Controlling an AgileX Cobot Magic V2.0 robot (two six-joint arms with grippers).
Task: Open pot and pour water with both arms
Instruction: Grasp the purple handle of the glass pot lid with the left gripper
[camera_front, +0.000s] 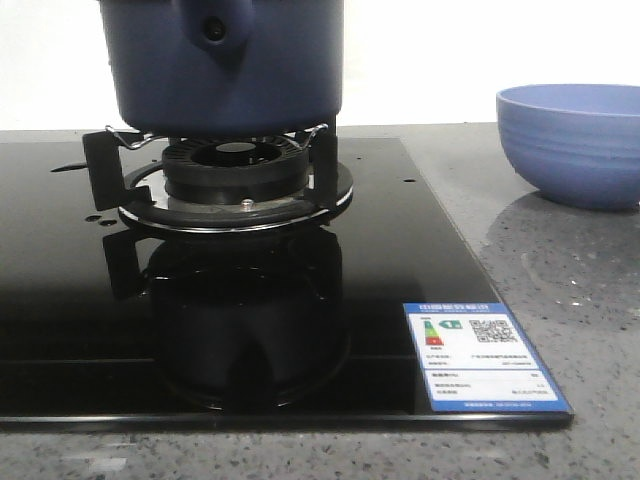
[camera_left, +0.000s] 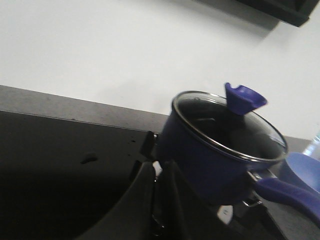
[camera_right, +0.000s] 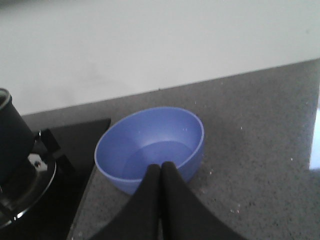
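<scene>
My left gripper's fingers are closed and point past the pot's side (camera_left: 174, 150), so next I open them, turn toward the pot and climb to the lid's blue knob (camera_left: 244, 99).
The dark navy pot (camera_front: 225, 70) stands on the burner's pot support (camera_front: 235, 175) on the black glass hob. In the left wrist view the pot (camera_left: 210, 160) wears a glass lid (camera_left: 227, 127) with a blue knob (camera_left: 242, 98), and its long blue handle (camera_left: 287, 192) sticks out to the side. My left gripper (camera_left: 159, 165) is shut and empty, well short of the pot. My right gripper (camera_right: 161, 167) is shut and empty, held back in front of the periwinkle bowl (camera_right: 150, 147). Small water drops (camera_front: 95, 217) lie on the hob left of the burner.
The periwinkle bowl (camera_front: 572, 140) stands on the grey speckled counter (camera_front: 570, 270) right of the hob. A blue and white energy label (camera_front: 482, 365) is stuck at the hob's front right corner. A white wall runs behind.
</scene>
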